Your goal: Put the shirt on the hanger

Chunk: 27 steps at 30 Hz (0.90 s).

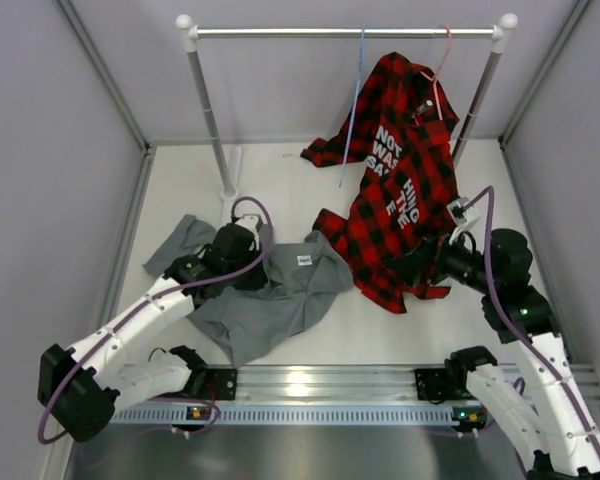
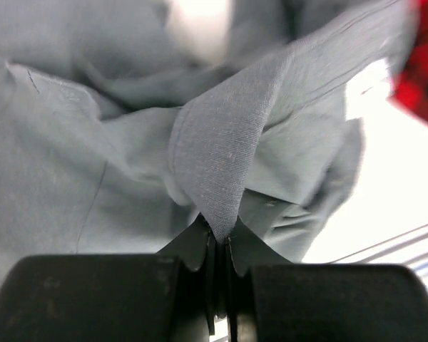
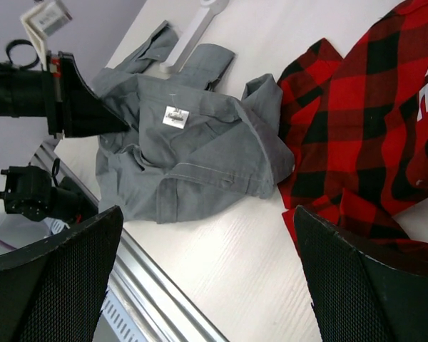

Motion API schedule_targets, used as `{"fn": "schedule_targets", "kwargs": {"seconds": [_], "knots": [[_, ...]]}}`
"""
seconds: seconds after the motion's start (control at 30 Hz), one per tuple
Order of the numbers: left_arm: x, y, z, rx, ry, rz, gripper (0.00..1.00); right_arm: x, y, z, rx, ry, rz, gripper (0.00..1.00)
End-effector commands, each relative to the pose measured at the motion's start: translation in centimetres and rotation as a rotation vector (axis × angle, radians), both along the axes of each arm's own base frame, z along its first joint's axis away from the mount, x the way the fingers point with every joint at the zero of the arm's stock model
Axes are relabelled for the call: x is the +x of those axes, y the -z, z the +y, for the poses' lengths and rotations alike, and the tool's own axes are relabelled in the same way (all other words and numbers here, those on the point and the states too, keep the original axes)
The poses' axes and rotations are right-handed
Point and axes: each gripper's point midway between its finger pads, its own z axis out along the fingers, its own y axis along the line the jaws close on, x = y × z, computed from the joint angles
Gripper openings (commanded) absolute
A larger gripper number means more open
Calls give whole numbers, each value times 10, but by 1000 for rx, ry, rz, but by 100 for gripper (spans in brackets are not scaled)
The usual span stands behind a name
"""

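A fold is held by my left gripper only, with the grey shirt crumpled [image 1: 268,308], so next my right gripper grabs the fabric [image 1: 323,262] next to the white label and spreads the shirt out.
The grey shirt [image 1: 280,295] lies crumpled on the table, its white neck label [image 1: 304,260] facing up. My left gripper [image 1: 263,266] is shut on a fold of the shirt left of the label; the left wrist view shows the fabric [image 2: 214,142] pinched between the closed jaws of that gripper [image 2: 221,239]. My right gripper [image 1: 405,268] is open and empty, hovering over the lower part of the plaid shirt, with fingers [image 3: 57,285] wide apart. The light-blue hanger [image 1: 356,95] hangs from the rail at the back.
A red-and-black plaid shirt [image 1: 400,200] hangs from a pink hanger [image 1: 442,55] on the rail [image 1: 280,32] and spills onto the table beside the grey shirt. The rack's posts [image 1: 208,110] stand at the back. An aluminium rail [image 1: 320,380] runs along the near edge.
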Motion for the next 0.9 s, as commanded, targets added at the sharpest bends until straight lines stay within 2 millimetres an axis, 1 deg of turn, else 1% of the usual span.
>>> {"fn": "schedule_targets", "kwargs": {"seconds": [0.0, 0.03, 0.07, 0.1, 0.13, 0.17, 0.2, 0.23, 0.27, 0.3, 0.33, 0.37, 0.4, 0.43, 0.47, 0.5, 0.53, 0.57, 0.6, 0.63, 0.67, 0.7, 0.73, 0.77, 0.8, 0.87], "knots": [[18, -67, -29, -110, 79, -144, 3, 7, -52, 10, 44, -44, -111, 99], [21, -88, -33, -128, 101, -180, 1, 8, -56, 11, 50, -46, -109, 99], [15, -94, -38, -143, 138, -168, 0, 12, -69, 11, 60, -36, -114, 99], [13, -101, -42, -156, 161, -174, 0, 14, -74, 10, 60, -21, -108, 98], [11, -113, -46, -173, 187, -195, 0, 17, -79, 10, 61, -11, -102, 96], [5, -118, -52, -196, 227, -192, 0, 18, -95, 11, 78, -10, -115, 96], [0, -122, -56, -208, 255, -195, 0, 25, -93, 13, 76, -9, -77, 96], [-2, -126, -58, -214, 282, -207, 0, 29, -95, 14, 84, -2, -56, 96], [-4, -125, -59, -210, 298, -205, 0, 38, -103, 18, 83, -1, -46, 96], [-5, -120, -55, -187, 293, -189, 0, 48, -106, 14, 70, 57, -40, 96], [-4, -113, -52, -158, 284, -176, 0, 53, -105, 14, 55, 81, -21, 96], [-2, -107, -48, -133, 267, -165, 0, 55, -124, 18, 57, 84, -54, 96], [-1, -103, -45, -114, 253, -158, 0, 69, -123, 20, 37, 117, -33, 96], [-2, -100, -43, -108, 248, -151, 0, 79, -127, 18, 19, 174, -37, 96], [-3, -100, -42, -110, 243, -155, 0, 78, -146, 27, 18, 159, -64, 97], [-2, -98, -38, -96, 225, -160, 0, 96, -140, 30, -18, 209, -37, 97], [-1, -98, -35, -88, 211, -171, 0, 100, -161, 34, -16, 220, -74, 98], [-1, -101, -31, -88, 197, -187, 0, 109, -149, 51, -56, 206, -38, 98], [3, -99, -24, -60, 163, -204, 0, 120, -150, 47, -86, 277, -46, 98], [4, -98, -21, -58, 142, -203, 0, 125, -161, 49, -89, 310, -68, 98], [3, -97, -19, -56, 134, -201, 0, 133, -151, 63, -119, 302, -52, 98], [1, -94, -16, -56, 126, -199, 0, 141, -152, 63, -134, 341, -60, 97], [1, -92, -14, -54, 115, -199, 0, 146, -162, 66, -131, 356, -78, 97], [-1, -91, -14, -53, 115, -197, 0, 154, -152, 76, -160, 355, -63, 95], [-2, -91, -12, -58, 113, -201, 0, 155, -150, 76, -183, 362, -64, 94], [-7, -91, -13, -73, 128, -199, 0, 137, -148, 94, -216, 277, -86, 95]]}}
